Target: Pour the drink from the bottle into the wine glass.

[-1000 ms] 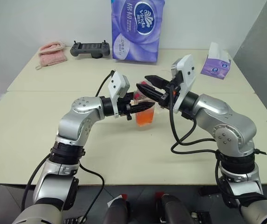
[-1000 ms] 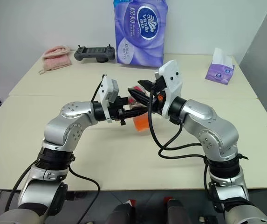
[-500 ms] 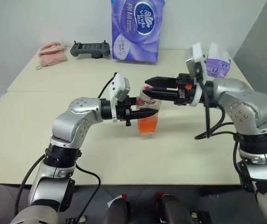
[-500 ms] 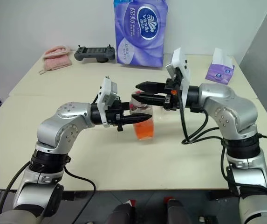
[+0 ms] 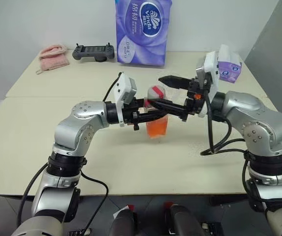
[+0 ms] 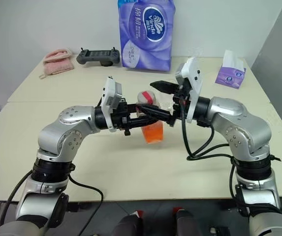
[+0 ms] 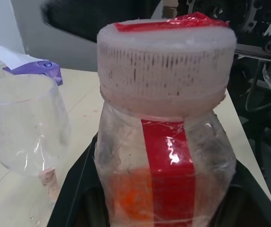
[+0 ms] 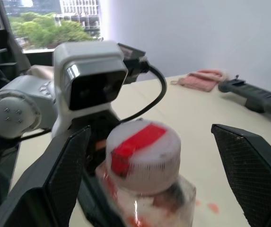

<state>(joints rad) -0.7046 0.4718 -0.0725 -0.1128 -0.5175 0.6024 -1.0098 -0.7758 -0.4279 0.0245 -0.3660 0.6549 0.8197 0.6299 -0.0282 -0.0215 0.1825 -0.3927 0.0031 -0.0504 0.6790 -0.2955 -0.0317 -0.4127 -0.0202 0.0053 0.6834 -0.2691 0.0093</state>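
I expect the white cap [image 5: 156,92] to turn on the spot and stay on when I twist it, because its ridged sides [image 8: 149,168] sit low on the bottle's neck.
The bottle [image 7: 166,175] stands upright a little above the table [image 5: 42,142], and my left gripper [image 5: 148,116] is shut on its squarish body from the left. Orange-red drink [image 5: 156,128] fills its lower part. Its white cap [image 5: 155,92] carries a red mark. My right gripper [image 5: 164,93] reaches in from the right, open, with one black finger on each side of the cap [image 8: 142,156] and a gap to both. The wine glass [image 7: 24,127] stands close beside the bottle, clear and holding no liquid.
A tall purple tissue pack [image 5: 141,32] stands at the back of the table, with a black controller [image 5: 94,51] and a pink cloth [image 5: 52,51] to its left. A small purple tissue box [image 5: 229,69] sits at the back right.
The right gripper's fingers have spread wide apart around the cap. The left gripper keeps its hold on the bottle.
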